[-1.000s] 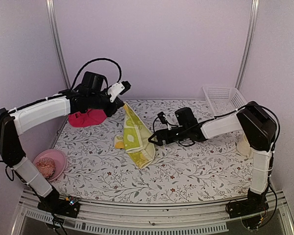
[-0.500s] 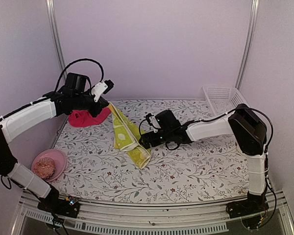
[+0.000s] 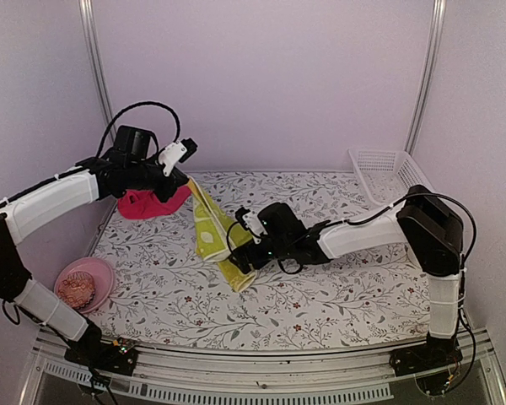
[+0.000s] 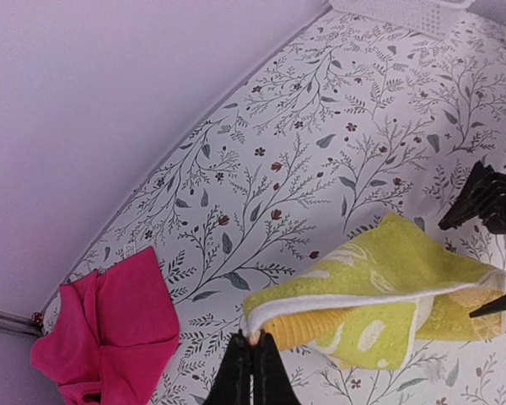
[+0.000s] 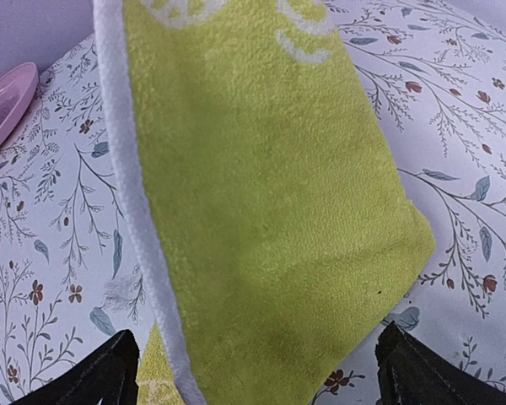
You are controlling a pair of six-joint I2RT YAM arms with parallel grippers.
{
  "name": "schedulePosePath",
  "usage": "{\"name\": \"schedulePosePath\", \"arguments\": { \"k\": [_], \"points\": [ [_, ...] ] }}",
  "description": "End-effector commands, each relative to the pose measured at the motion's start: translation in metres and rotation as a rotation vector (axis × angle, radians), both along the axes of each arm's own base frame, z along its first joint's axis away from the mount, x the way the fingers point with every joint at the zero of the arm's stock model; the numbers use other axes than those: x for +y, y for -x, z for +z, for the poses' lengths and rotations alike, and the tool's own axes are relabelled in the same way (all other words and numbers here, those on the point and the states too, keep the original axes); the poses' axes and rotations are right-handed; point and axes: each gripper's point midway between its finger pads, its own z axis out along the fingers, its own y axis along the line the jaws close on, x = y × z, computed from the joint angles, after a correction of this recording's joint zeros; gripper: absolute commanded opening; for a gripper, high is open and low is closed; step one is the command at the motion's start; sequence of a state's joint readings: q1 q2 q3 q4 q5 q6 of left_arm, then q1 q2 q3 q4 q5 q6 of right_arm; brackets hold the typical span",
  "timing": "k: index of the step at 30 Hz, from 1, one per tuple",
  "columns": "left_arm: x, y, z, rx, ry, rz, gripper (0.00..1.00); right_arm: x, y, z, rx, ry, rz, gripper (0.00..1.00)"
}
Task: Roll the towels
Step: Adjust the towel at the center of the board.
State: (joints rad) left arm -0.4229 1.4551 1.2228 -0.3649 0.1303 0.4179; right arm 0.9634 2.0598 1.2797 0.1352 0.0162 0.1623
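Note:
A lower layer (image 3: pixel 237 277) shows past the pale edge. The yellow-green towel (image 3: pixel 209 230) will therefore open out into a wide sheet when I pull its ends apart.
The yellow-green towel (image 3: pixel 215 234) hangs stretched from my left gripper (image 3: pixel 188 175), which is shut on its upper corner; the pinch shows in the left wrist view (image 4: pixel 255 339). Its lower end rests on the table by my right gripper (image 3: pixel 243 258). My right gripper (image 5: pixel 257 367) is open, its fingertips (image 5: pixel 110 371) wide apart on either side of the towel's lower end (image 5: pixel 270 219). The pink towel (image 3: pixel 152 203) lies crumpled at the back left, also in the left wrist view (image 4: pixel 110 333).
A pink bowl (image 3: pixel 85 283) with a brownish item stands at the front left. A white basket (image 3: pixel 386 171) sits at the back right corner. A pale cup (image 3: pixel 419 251) stands near the right edge. Metal posts flank the back wall.
My left arm swung left and stretched the towel out. My right gripper slid left along the table to the towel's lower end.

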Motion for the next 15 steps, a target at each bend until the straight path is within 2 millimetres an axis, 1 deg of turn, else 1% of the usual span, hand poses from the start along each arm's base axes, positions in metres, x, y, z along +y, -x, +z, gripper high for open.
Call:
{"name": "schedulePosePath", "arguments": {
  "k": [1,2,5,7,8,11,15],
  "points": [
    [0.000,-0.009,0.013,-0.023,0.018,0.010,0.00,0.013,-0.002,0.024,-0.080,-0.027,0.023,0.99],
    [0.000,-0.009,0.015,-0.025,0.020,0.010,0.00,0.013,-0.004,0.016,-0.088,0.015,0.006,0.99],
    [0.000,-0.009,0.019,-0.033,0.027,0.006,0.00,0.005,-0.019,-0.009,-0.103,0.158,-0.092,0.99],
    [0.000,-0.008,0.023,-0.042,0.031,0.006,0.00,-0.003,-0.027,-0.017,-0.108,0.202,-0.147,0.99],
    [0.000,-0.008,0.025,-0.045,0.033,0.005,0.00,-0.006,-0.029,-0.016,-0.113,0.211,-0.166,1.00],
    [0.003,-0.008,0.038,-0.076,0.040,0.009,0.00,-0.016,-0.034,-0.016,-0.118,0.228,-0.213,0.91],
    [0.012,-0.007,0.066,-0.134,0.062,0.021,0.00,-0.030,-0.040,-0.013,-0.111,0.227,-0.265,0.80]
  ]
}}
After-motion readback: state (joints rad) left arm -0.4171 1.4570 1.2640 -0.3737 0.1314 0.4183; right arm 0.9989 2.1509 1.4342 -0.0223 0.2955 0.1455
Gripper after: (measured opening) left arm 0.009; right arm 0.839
